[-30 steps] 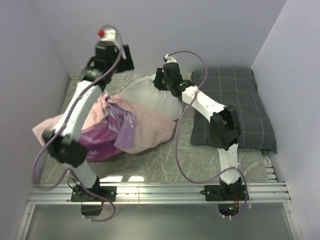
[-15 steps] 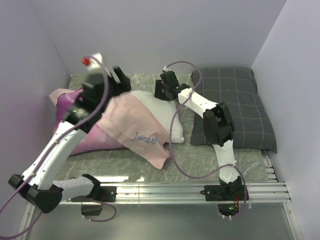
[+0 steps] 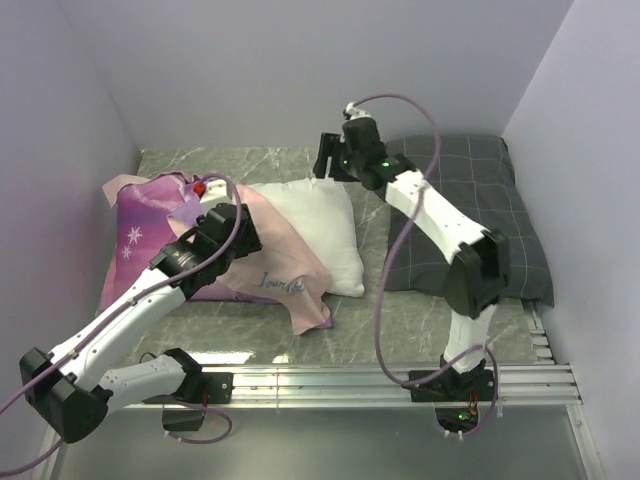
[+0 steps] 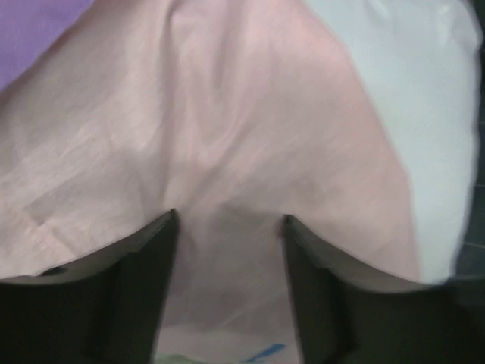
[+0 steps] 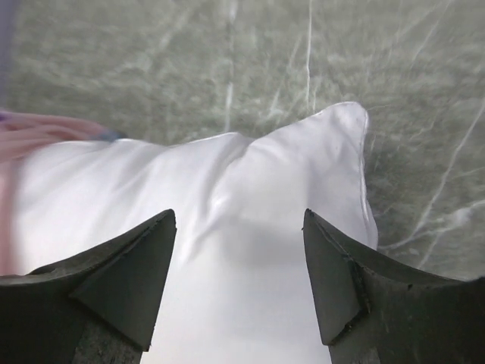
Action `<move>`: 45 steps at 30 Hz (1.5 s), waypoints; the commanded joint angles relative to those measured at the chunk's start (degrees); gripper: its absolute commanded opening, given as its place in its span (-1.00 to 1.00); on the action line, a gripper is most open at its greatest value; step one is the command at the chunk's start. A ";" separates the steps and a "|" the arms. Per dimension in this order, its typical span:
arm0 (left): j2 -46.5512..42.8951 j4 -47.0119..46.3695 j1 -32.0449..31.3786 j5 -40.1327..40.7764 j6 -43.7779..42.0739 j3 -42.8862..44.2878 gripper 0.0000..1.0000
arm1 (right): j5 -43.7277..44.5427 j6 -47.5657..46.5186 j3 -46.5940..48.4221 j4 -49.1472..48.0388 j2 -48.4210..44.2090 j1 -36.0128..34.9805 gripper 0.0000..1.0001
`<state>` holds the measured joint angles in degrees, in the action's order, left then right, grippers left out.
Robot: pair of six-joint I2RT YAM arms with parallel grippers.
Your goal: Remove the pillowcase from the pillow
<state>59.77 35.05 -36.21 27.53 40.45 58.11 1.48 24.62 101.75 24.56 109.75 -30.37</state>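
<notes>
I should hold the white pillow's free side (image 3: 349,232) with my right gripper while my left gripper pulls away the pillowcase's pink flap (image 3: 284,252), because it lies over the pillow.
The pillowcase (image 3: 140,225) lies spread at the left, purple snowflake side up. Its pale pink inner flap with lettering (image 3: 285,280) lies over the left edge of the white pillow (image 3: 325,225), which lies flat mid-table. My left gripper (image 3: 245,235) hovers over the pink flap. In the left wrist view it (image 4: 229,218) is open above the pink fabric (image 4: 227,114), with the pillow (image 4: 413,114) at the right. My right gripper (image 3: 330,160) is open over the pillow's far corner. In the right wrist view it (image 5: 239,214) is empty above the pillow (image 5: 250,171).
A dark grey checked pillow (image 3: 470,210) lies at the right, against the right wall. Grey marble tabletop (image 3: 240,165) shows behind and in front of the pillows. Walls close in at left, back and right. A metal rail (image 3: 330,380) runs along the near edge.
The left arm swung down and left, and the pillowcase went from bunched around the pillow to spread flat at the left. The right gripper lifted off the pillow, which now lies flat.
</notes>
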 commanded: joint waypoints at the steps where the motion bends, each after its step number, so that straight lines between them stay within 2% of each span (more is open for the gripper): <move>1: 2.72 3.71 -0.27 4.81 2.45 1.04 0.16 | 1.16 -1.59 -1.46 0.06 -11.37 0.31 0.54; 3: 3.07 2.66 -0.36 4.99 2.01 1.48 -0.09 | -0.68 -1.42 -6.72 -0.65 -15.25 0.31 0.57; 4: 3.34 1.79 -0.27 4.64 1.13 1.74 -0.45 | -1.29 -1.51 -9.18 -2.04 -18.93 0.22 0.58; 6: 4.39 1.60 -0.27 5.08 0.43 3.14 -0.67 | -4.81 -1.33 -18.57 -4.24 -22.72 -0.30 0.59; 7: 5.00 1.78 -0.27 6.04 -0.36 3.94 -0.89 | -5.25 -0.81 -22.18 -7.30 -26.22 -0.48 0.63; 8: 6.14 2.39 -0.18 6.48 -0.72 4.55 -0.96 | -5.86 -0.37 -29.17 -9.24 -27.82 -0.65 0.64; 11: 7.81 2.92 -0.01 8.50 -2.04 7.28 -0.99 | -10.25 0.95 -39.83 -16.36 -30.91 -1.09 0.68; 13: 8.17 2.49 0.17 8.16 -3.17 8.60 -0.99 | -14.73 1.13 -43.55 -20.23 -30.13 -1.71 0.71; 17: 10.10 1.69 0.08 4.82 -4.67 10.01 -0.99 | -17.47 1.56 -44.01 -24.20 -26.18 -3.47 0.79; 19: 11.15 1.43 0.08 2.37 -6.07 10.97 -0.99 | -17.56 2.79 -42.79 -24.47 -22.33 -3.47 0.73; 20: 11.33 1.34 0.17 1.14 -6.69 11.41 -0.99 | -17.56 3.32 -42.26 -24.47 -21.09 -3.55 0.65; 21: 11.51 1.43 0.00 -2.36 -7.13 12.63 -0.79 | -17.65 3.85 -41.91 -24.47 -20.12 -3.47 0.50; 22: 10.99 1.17 -0.09 -4.04 -8.44 13.17 -0.56 | -17.82 4.99 -42.34 -24.47 -19.32 -3.38 -0.14; 23: 10.72 1.08 -0.96 -5.19 -8.80 13.96 -0.29 | -17.47 6.13 -42.95 -26.38 -19.40 -3.38 -0.51; 24: 10.46 1.77 -1.75 -4.42 -8.11 14.83 0.14 | -17.30 7.27 -43.83 -28.66 -19.93 -3.38 -0.95; 27: 10.98 8.08 -7.90 1.63 -4.87 18.26 0.51 | -15.81 9.74 -45.50 -29.91 -21.95 -3.47 -1.00; 28: 11.59 11.59 -10.00 6.78 -3.89 19.05 0.55 | -14.84 10.44 -45.59 -29.74 -22.30 -3.38 -1.00; 31: 12.82 16.79 -19.31 13.14 0.50 20.55 0.64 | -13.08 10.88 -44.72 -28.60 -23.62 -3.38 -1.00; 36: 16.52 18.04 -22.15 16.33 7.70 15.29 0.74 | -12.64 11.33 -44.10 -28.16 -25.64 -3.73 -1.00; 37: 17.13 17.17 -22.15 16.42 7.89 14.41 0.97 | -12.38 11.33 -44.19 -27.99 -26.08 -3.73 -1.00; 38: 17.31 14.03 -22.15 16.68 7.81 12.58 0.99 | -12.11 11.15 -44.10 -27.81 -26.34 -3.73 -1.00; 42: 18.45 10.92 -20.58 18.79 5.70 11.50 0.99 | -10.80 9.57 -43.14 -25.10 -27.58 -3.73 -1.00; 43: 18.89 11.35 -19.53 19.22 5.78 11.68 0.93 | -9.49 9.39 -42.61 -25.00 -28.19 -3.82 -1.00; 44: 18.81 11.71 -18.82 19.93 5.96 11.59 0.80 | -8.60 9.13 -42.34 -23.78 -28.45 -3.65 -1.00; 45: 18.37 12.41 -18.03 20.19 5.70 11.33 0.30 | -7.81 8.35 -41.73 -22.29 -28.80 -3.21 -1.00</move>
<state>79.59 48.60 -56.40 43.16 45.65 68.79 -10.33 34.50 56.95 1.39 85.17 -33.93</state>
